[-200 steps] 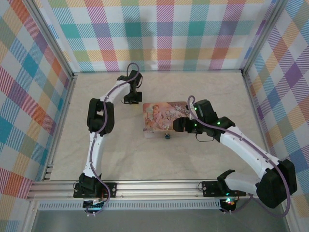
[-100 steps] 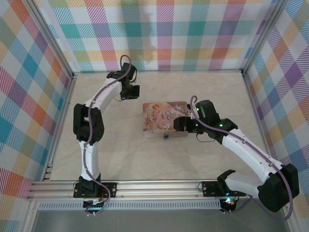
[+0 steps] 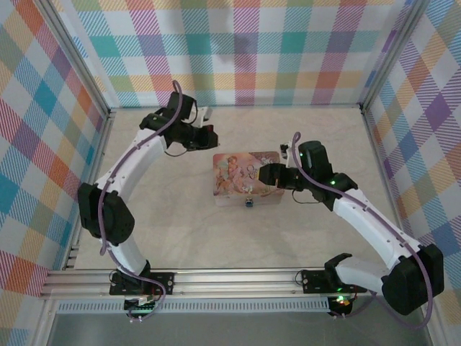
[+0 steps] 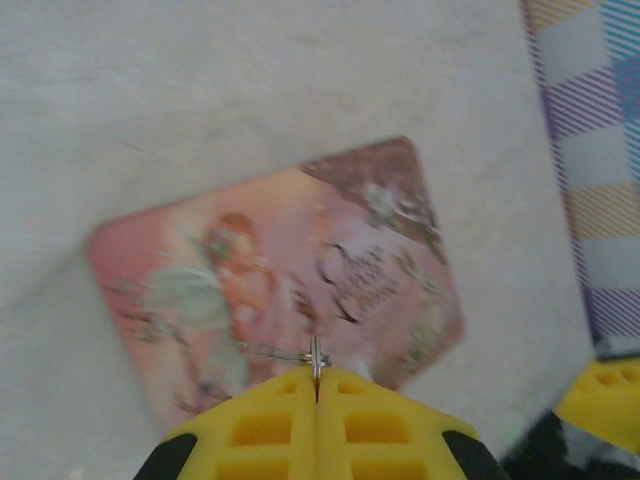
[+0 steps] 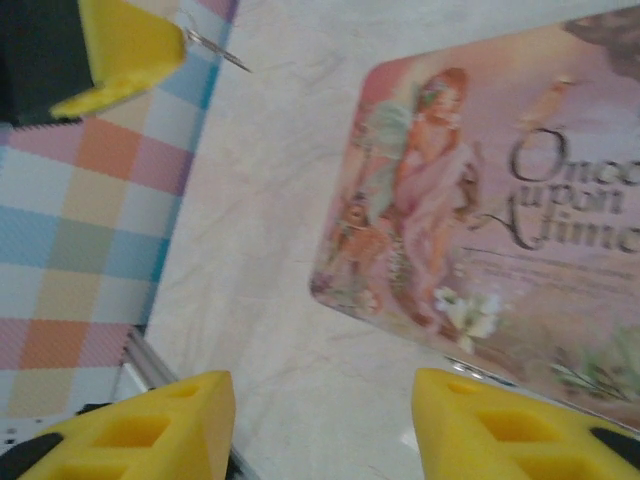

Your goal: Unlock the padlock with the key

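Observation:
The key [image 5: 222,53] sticks out past my left gripper's fingers. I should keep moving it toward my right gripper's open fingers [image 5: 325,425] until they close on the key.
The padlock [image 3: 248,202] is a tiny silver-grey lock at the middle of the front edge of the pink illustrated tin [image 3: 245,176]. My left gripper [image 3: 209,136] hovers just behind the tin's back left corner. In the left wrist view it [image 4: 317,388] is shut on the thin metal key [image 4: 316,356], whose tip sticks out over the tin's lid [image 4: 270,290]. My right gripper [image 3: 266,175] is over the tin's right end. In the right wrist view its fingers [image 5: 150,420] stand wide apart and empty, and the key [image 5: 215,46] shows at the top left.
The tin [image 5: 490,220] lies flat in the middle of the marble-patterned table [image 3: 180,231]. Checked walls [image 3: 245,50] close off the back and both sides. A metal rail [image 3: 230,277] runs along the near edge.
The left arm has swung its elbow out to the left, and its gripper has turned and moved right toward the tin with the key. The right gripper has shifted slightly.

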